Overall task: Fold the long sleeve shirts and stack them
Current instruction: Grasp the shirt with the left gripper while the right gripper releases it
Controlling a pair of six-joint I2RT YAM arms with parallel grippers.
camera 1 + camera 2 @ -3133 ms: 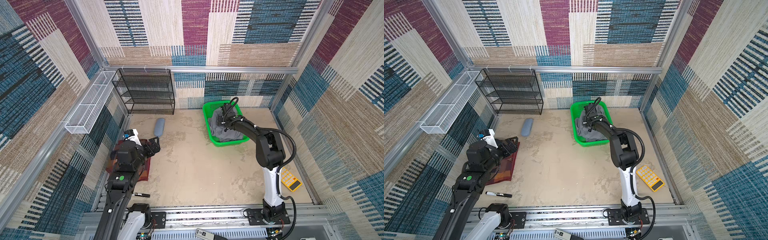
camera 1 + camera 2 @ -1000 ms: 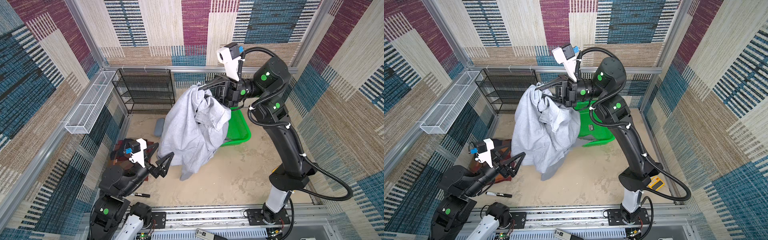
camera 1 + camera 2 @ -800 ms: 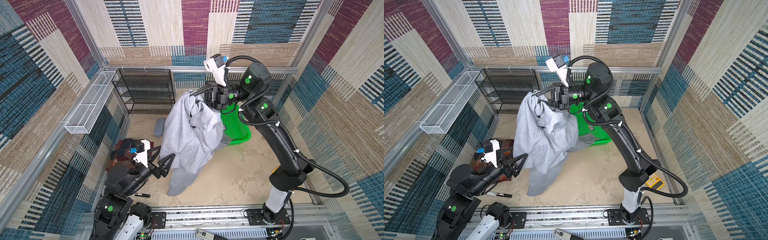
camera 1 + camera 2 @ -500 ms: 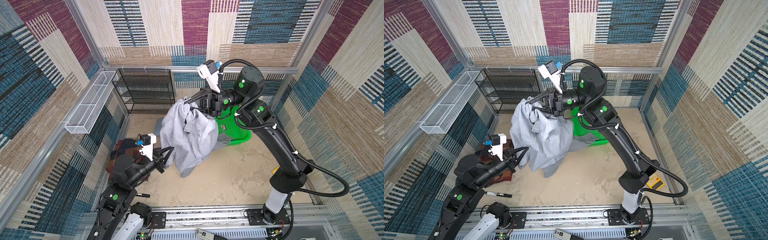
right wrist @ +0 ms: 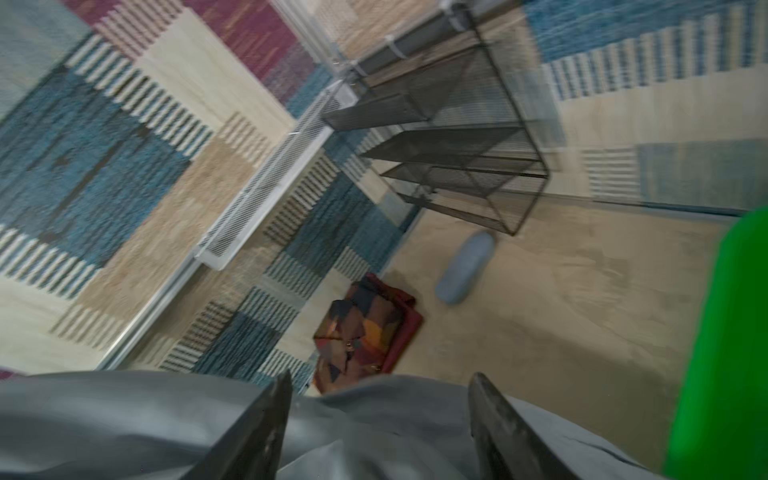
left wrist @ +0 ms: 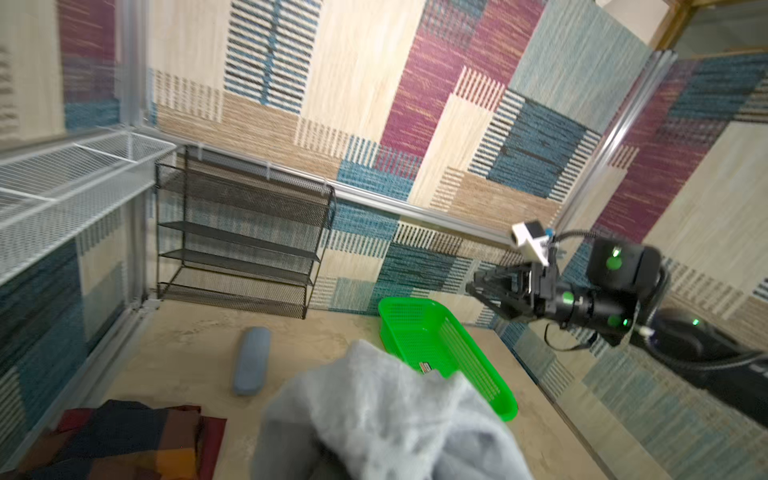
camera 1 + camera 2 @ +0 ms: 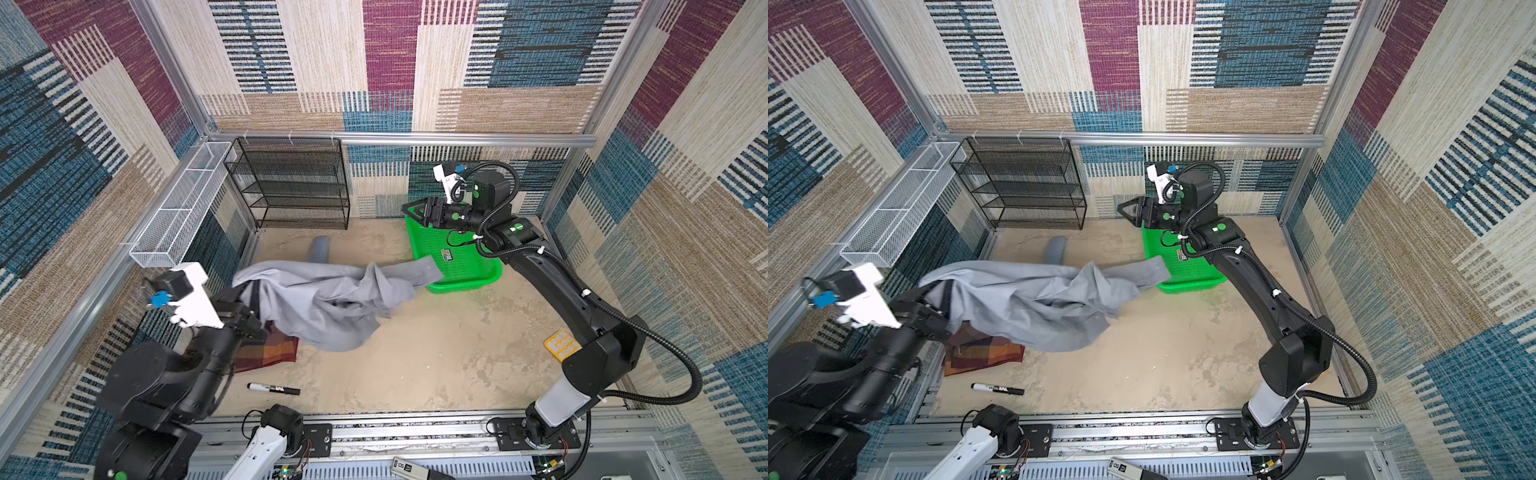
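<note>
I should bring the shirt back with my left gripper while my right gripper pushes the basket [image 7: 464, 268] out of the way, because the grey shirt's sleeve end [image 7: 425, 272] is against the green basket.
The grey shirt [image 7: 328, 303] [image 7: 1034, 299] hangs crumpled in the air above the floor, one sleeve end over the green basket's edge [image 7: 465, 270] [image 7: 1187, 270]. My left gripper [image 7: 246, 308] [image 7: 934, 309] is shut on its left edge and holds that edge up. In the left wrist view the grey shirt [image 6: 386, 415] covers the jaws. The plaid shirt [image 7: 266, 353] [image 7: 984, 351] [image 6: 116, 440] [image 5: 365, 328] lies folded on the floor, partly under the grey one. My right gripper [image 7: 415, 212] [image 7: 1125, 210] [image 5: 378, 415] stands open above the basket's back corner, holding nothing, with the grey shirt [image 5: 145, 415] below it.
A blue-grey case [image 7: 320, 249] [image 7: 1057, 249] lies near the black mesh shelf [image 7: 291, 183] at the back wall. A white wire basket [image 7: 183, 208] hangs on the left wall. A black marker [image 7: 274, 389] lies at the front, a yellow keypad [image 7: 561, 345] at the right.
My left gripper shut on the hanging grey shirt and drew it left. My right gripper opened, let go of it and drew back over the basket. The shirt dropped towards the floor.
</note>
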